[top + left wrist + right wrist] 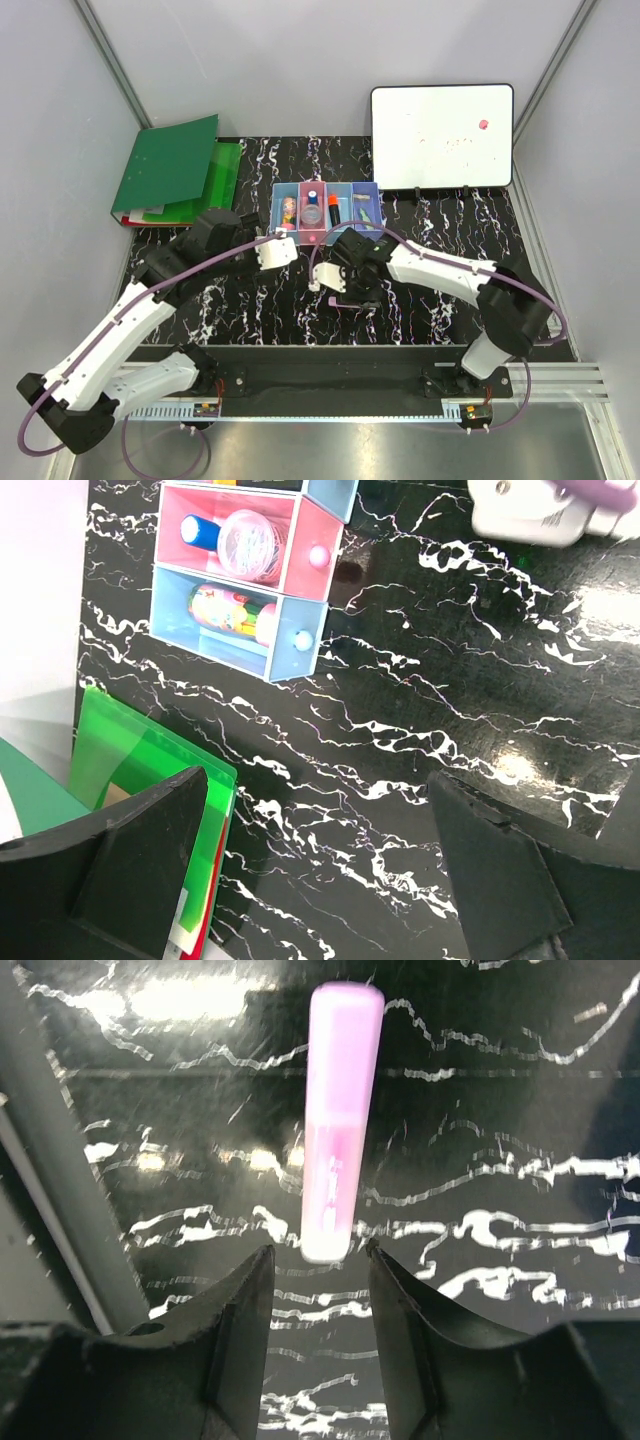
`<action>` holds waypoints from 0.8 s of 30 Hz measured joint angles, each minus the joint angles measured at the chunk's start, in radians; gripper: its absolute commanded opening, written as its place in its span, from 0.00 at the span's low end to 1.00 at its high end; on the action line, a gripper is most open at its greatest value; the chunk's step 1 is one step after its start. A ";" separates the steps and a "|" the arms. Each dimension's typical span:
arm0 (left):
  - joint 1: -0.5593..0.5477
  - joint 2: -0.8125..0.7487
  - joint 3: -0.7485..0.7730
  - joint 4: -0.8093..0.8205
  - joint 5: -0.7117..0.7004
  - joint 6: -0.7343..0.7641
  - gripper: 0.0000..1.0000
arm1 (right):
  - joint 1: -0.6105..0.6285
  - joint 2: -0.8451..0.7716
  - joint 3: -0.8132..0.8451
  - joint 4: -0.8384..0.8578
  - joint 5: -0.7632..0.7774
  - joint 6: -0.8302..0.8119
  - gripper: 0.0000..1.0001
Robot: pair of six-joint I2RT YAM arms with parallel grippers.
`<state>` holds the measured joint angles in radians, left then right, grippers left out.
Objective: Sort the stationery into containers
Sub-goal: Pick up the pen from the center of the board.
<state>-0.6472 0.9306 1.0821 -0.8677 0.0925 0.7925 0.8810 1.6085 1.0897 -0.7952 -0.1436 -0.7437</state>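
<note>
The pink marker's near end (pixel 326 1244) is lined up with my open fingers. My right gripper should move down and forward next and close on the marker's body (pixel 337 1150).
The four bins (pixel 325 188) stand in a row at the back centre. The left light blue bin (pixel 285 640) holds a pink-yellow eraser (pixel 225 610). The pink bin (pixel 315 555) holds a small round clear piece (pixel 250 545). The third bin holds an orange-capped stick (pixel 334 208) and the violet-blue bin a green pen (pixel 366 210). A pink marker (pixel 340 1120) lies on the table (pixel 250 310) in front of the bins (pixel 345 302). My right gripper (pixel 318 1250) is open, its fingertips either side of the marker's near end. My left gripper (pixel 320 870) is open and empty, above bare table near the left bin.
Green binders (pixel 170 170) lie at the back left, their edge beside my left finger (pixel 150 780). A whiteboard (pixel 442 137) leans at the back right. The right arm's white wrist (pixel 530 515) shows at the top of the left wrist view.
</note>
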 measured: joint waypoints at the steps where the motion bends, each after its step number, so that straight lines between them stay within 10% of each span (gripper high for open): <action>1: 0.000 -0.003 0.002 0.000 -0.001 0.001 0.99 | 0.001 0.011 0.000 0.008 0.000 0.000 0.50; 24: 0.000 -0.077 0.024 0.000 0.001 -0.007 0.99 | 0.012 0.206 0.061 0.112 -0.018 0.024 0.48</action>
<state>-0.6472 0.8539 1.1065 -0.8677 0.0937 0.7853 0.8928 1.8149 1.1503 -0.6834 -0.1616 -0.7197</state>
